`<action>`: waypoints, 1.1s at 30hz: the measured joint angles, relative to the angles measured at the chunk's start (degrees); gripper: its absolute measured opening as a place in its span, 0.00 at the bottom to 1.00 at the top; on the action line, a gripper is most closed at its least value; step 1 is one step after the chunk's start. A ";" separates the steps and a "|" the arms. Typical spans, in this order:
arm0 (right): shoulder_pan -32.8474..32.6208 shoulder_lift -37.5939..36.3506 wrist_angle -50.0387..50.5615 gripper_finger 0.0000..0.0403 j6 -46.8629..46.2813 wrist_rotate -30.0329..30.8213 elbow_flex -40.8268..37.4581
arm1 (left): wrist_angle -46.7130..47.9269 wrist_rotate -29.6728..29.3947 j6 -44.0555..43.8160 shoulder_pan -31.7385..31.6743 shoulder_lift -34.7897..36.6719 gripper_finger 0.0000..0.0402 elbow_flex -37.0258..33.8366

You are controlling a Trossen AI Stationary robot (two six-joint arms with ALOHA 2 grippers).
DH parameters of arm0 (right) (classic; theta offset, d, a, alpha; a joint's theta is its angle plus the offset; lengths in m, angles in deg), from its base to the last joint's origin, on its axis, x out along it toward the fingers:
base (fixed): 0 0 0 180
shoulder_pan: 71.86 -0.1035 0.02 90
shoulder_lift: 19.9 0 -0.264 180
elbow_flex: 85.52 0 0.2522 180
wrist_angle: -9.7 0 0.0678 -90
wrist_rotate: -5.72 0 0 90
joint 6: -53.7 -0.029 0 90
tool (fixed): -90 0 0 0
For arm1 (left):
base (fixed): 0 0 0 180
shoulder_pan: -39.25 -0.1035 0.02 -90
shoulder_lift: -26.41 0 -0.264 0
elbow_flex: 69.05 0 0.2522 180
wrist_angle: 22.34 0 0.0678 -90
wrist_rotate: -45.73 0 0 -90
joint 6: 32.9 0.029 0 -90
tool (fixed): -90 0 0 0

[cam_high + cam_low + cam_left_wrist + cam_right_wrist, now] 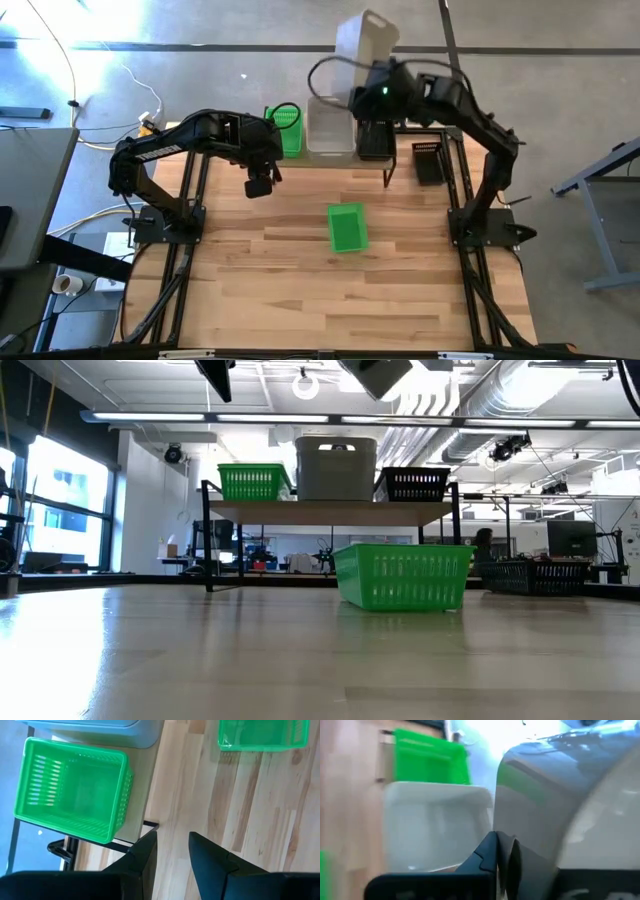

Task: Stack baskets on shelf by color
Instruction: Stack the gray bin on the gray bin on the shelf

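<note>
My right gripper tilts the held whitish-grey basket (367, 42) past the shelf's far edge, so next I pull it back over the shelf's whitish-grey basket (329, 130) and lower it in.
On the shelf (330, 512) at the table's far edge stand a green basket (285, 130), a whitish-grey basket (330, 130) and a black basket (375, 140), side by side. My right gripper (504, 857) is raised over the shelf, shut on another whitish-grey basket (365, 40), which is lifted and tilted. A second green basket (347, 227) rests on its base mid-table. My left gripper (172, 850) hangs open and empty above the table, near the shelf's left end. My right gripper pinches the held whitish-grey basket by its wall (525, 840) between the two fingers. The basket is tilted and lifted clear above the baskets on the shelf. The wrist view looks along the fingers, so which edge of the wall they have I cannot tell.
Another black basket (428, 162) stands on the table to the right of the shelf. The shelf's thin black legs (208, 550) stand on the tabletop. Bare wood spreads around the green basket toward the near edge.
</note>
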 joint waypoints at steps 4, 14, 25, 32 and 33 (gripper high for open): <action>4.33 0.49 -1.08 0.00 2.44 -3.13 0.00 | -0.02 0.04 -0.19 0.00 0.00 0.25 0.00; 5.51 4.37 2.82 0.00 2.83 -12.47 0.00 | -2.60 0.00 -3.51 0.00 0.00 0.25 0.00; 3.57 8.61 6.74 0.00 -3.28 -15.11 -0.02 | -2.60 -0.04 -6.18 0.00 0.00 0.25 0.00; 3.57 8.98 7.33 0.00 -6.15 -19.64 -0.04 | -2.64 -0.02 -7.21 0.00 0.00 0.25 0.00; 3.57 8.98 7.39 0.00 -6.46 -20.00 -0.04 | -2.64 -0.02 -7.35 0.00 0.00 0.25 0.00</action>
